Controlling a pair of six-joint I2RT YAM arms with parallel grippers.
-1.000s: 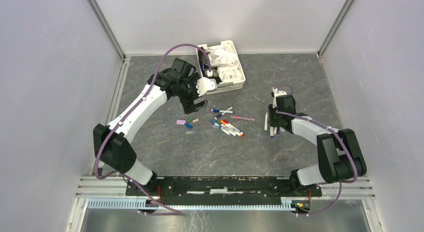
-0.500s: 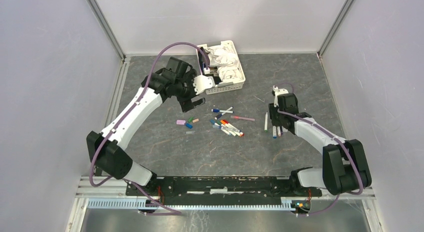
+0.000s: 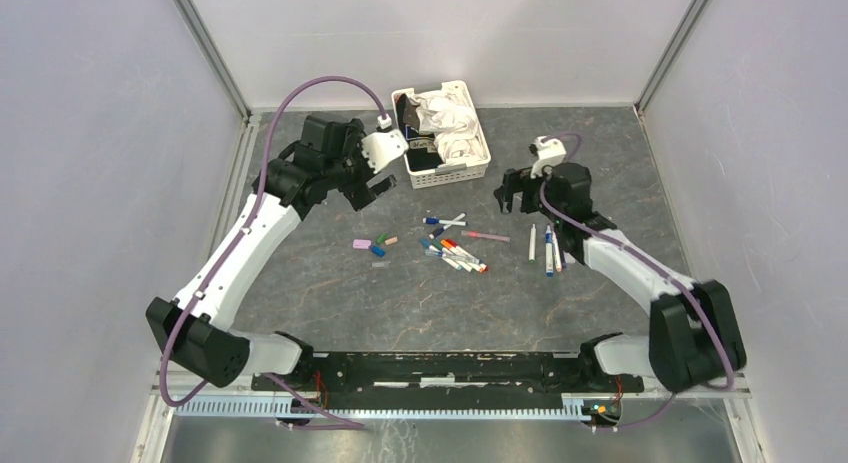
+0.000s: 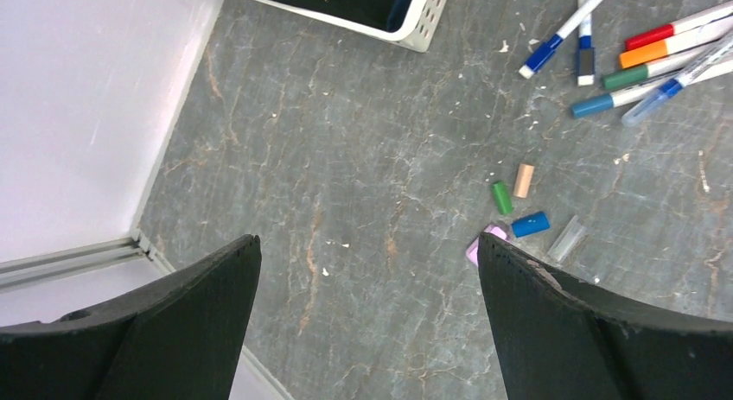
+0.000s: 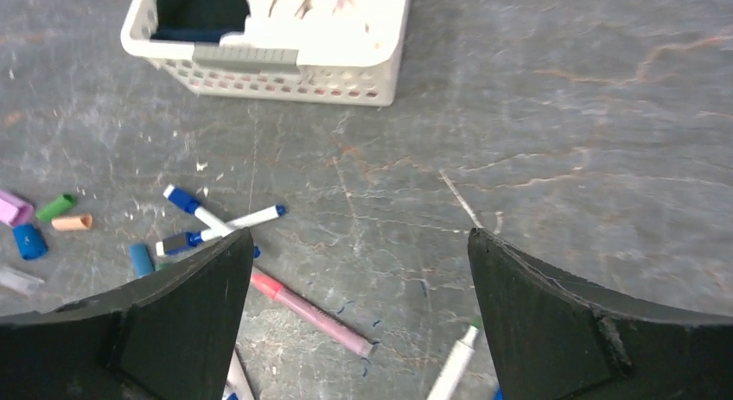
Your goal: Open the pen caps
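Observation:
The blue-capped pen [image 3: 433, 221] lies across the other pen's body [image 3: 454, 222], so the robot can expect the blue-capped pen to come free and leave the other pen lying when it lifts.
Loose pen caps [image 3: 375, 245] lie left of centre: green [image 4: 502, 197], peach [image 4: 523, 180], blue [image 4: 530, 224], pink [image 4: 481, 244] and a clear one [image 4: 567, 238]. A cluster of pens [image 3: 455, 251] lies in the middle, and several more pens [image 3: 548, 248] lie to its right. My left gripper [image 3: 372, 189] hangs open and empty above the floor behind the caps; in its own view the left gripper [image 4: 367, 240] frames bare floor. My right gripper [image 3: 512, 193] is open and empty beyond the pens on the right. In its own view the right gripper [image 5: 359, 236] sits over a pink pen [image 5: 311, 312] and a green-tipped pen [image 5: 455, 361].
A white slotted basket [image 3: 472, 169] with crumpled white stuff stands at the back centre, between the two grippers; the basket's wall [image 5: 285, 80] is also seen from the right wrist. The enclosure wall and rail [image 4: 78, 253] run close on the left.
The right gripper opened, left its pen lying with the pens on the right, and rose back toward the basket. The left arm swung left, away from the basket, still open.

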